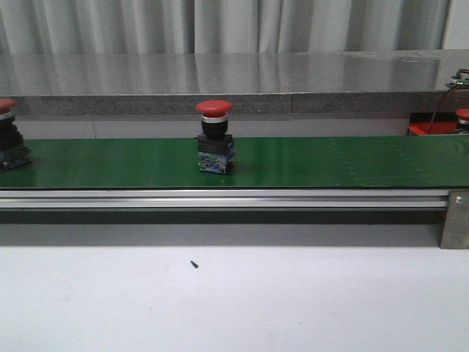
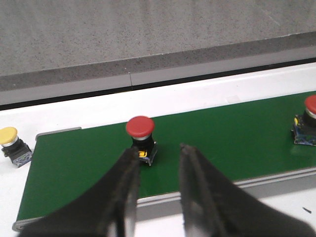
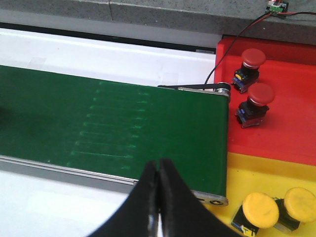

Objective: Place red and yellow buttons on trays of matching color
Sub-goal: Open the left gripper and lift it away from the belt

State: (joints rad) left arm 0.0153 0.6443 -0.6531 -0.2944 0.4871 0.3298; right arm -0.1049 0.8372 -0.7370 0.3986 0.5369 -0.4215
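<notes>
The red tray (image 1: 422,128) is next to my right gripper and far from my left gripper, so my right gripper should pick the middle red button (image 1: 215,137) off the green belt.
Two red buttons stand upright on the green belt (image 1: 330,161), one at its middle (image 1: 215,136) and one at the left edge (image 1: 9,139). In the left wrist view my left gripper (image 2: 158,152) is open and empty, and the left red button (image 2: 140,134) stands far below its fingertips. A yellow button (image 2: 11,143) sits off the belt's end. My right gripper (image 3: 158,165) is shut and empty over the belt's near rail. Beside it, the red tray (image 3: 291,128) holds two red buttons (image 3: 252,61) (image 3: 259,98), and the yellow tray (image 3: 247,173) holds two yellow buttons (image 3: 259,210) (image 3: 298,202).
An aluminium rail (image 1: 220,198) runs along the belt's near side, and a grey stone ledge (image 1: 220,77) runs behind it. A thin dark wire (image 3: 237,34) leads from a small circuit board (image 3: 276,6) down past the red tray's corner. White tabletop (image 1: 234,301) lies in front.
</notes>
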